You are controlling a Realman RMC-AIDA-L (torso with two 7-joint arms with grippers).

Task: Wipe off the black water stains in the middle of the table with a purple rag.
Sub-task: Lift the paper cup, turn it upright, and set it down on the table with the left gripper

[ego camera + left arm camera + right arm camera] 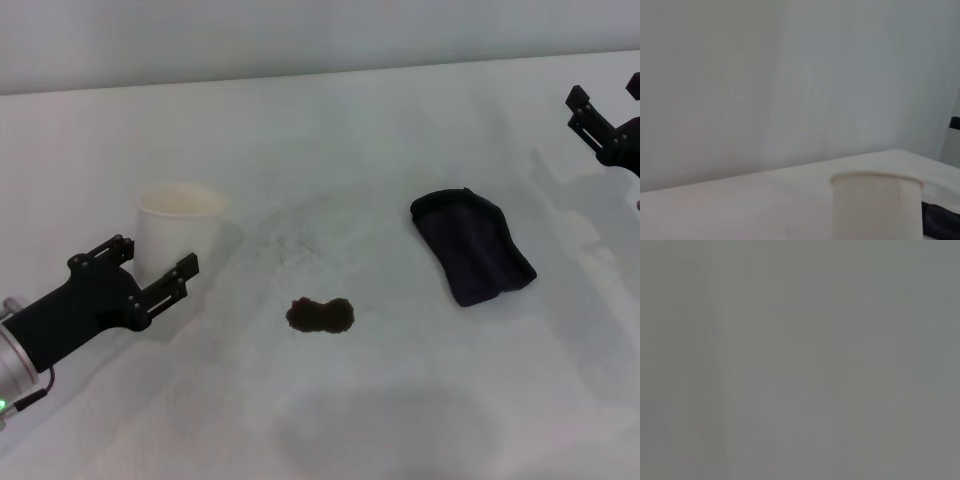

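The robot's left gripper has the white paper cup (182, 222) upright and clear of the black water stains, so it should keep lowering the cup until the cup touches the open table (175, 332), and then let go.
The black water stains (320, 315) form a small dark two-lobed blotch in the middle of the white table (400, 400). The purple rag (472, 245) lies flat to the right of and behind the stain, untouched. My left gripper (147, 268) is at the left, holding a white paper cup (178, 228). My right gripper (603, 105) is open and empty, raised at the far right edge, well right of the rag. The right wrist view shows only plain grey.
The white paper cup (877, 205) is held upright at the left, in my left gripper. A corner of the dark rag (940, 220) shows past the cup in the left wrist view. A grey wall runs behind the table.
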